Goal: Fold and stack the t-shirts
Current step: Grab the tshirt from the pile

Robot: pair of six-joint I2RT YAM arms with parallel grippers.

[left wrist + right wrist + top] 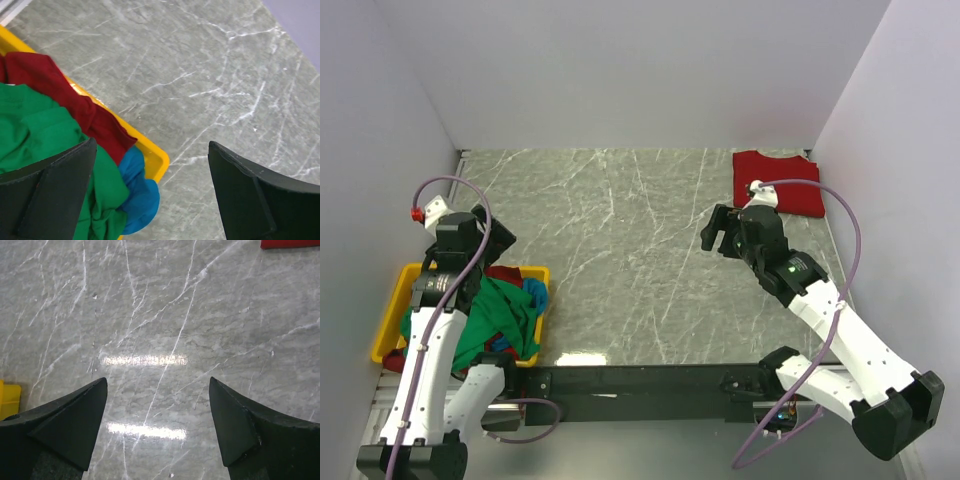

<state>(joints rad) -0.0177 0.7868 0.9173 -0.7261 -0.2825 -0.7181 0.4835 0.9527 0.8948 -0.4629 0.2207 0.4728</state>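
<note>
I expect the green t-shirt [503,312] to come out of the bin by itself when I lift it, because it lies over the dark red and blue ones [526,293].
A folded red t-shirt [790,180] lies flat at the table's far right corner; its edge shows in the right wrist view [289,243]. A bright green t-shirt [495,318], a dark red one [75,102] and a blue one [139,192] lie crumpled in the yellow bin [398,300]. My left gripper [152,150] is open and empty above the bin's far corner. My right gripper [157,385] is open and empty over bare table, to the near left of the folded red shirt.
White walls close in the marble table [620,250] on the left, back and right. The yellow bin stands at the near left edge of the table. A black rail [640,380] runs along the near edge between the arm bases.
</note>
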